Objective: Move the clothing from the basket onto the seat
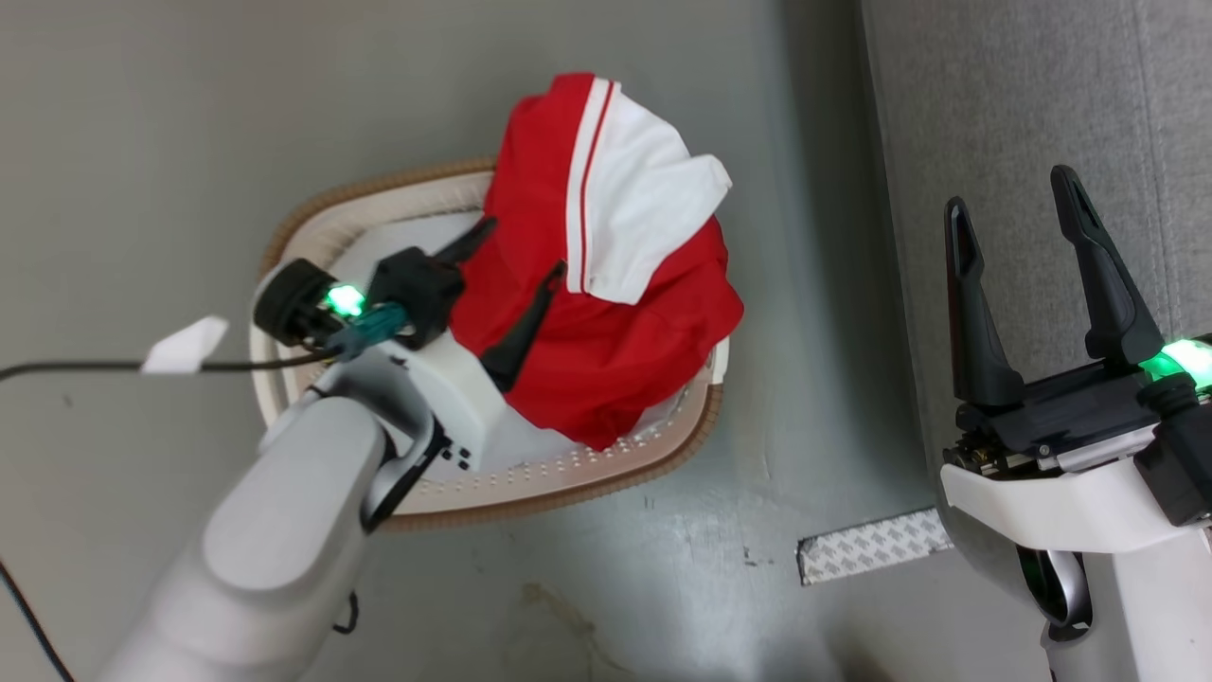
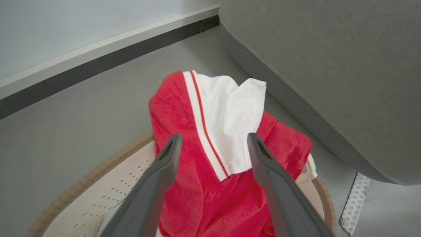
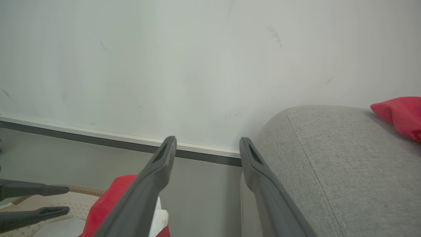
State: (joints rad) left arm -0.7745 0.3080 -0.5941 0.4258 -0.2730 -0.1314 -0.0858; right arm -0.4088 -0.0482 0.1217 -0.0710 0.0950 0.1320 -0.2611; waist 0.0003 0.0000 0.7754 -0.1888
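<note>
The white sleeve's loose corner sticks out past the striped seam. The sleeve will hang over as a flap when I lift the shirt.
The clothing, a bright red shirt with a white sleeve, is heaped in the right half of the white basket and rises over its rim. My left gripper is open above the basket, its fingers pointing at the shirt and standing on either side of the striped seam; whether they touch it I cannot tell. My right gripper is open and holds nothing, over the edge of the grey seat. In the right wrist view another red piece lies on the seat.
The basket stands on grey floor close to the seat's side. A strip of patterned tape lies on the floor by the seat. A black cable with a white tag runs in from the left. A wall with a dark baseboard stands behind.
</note>
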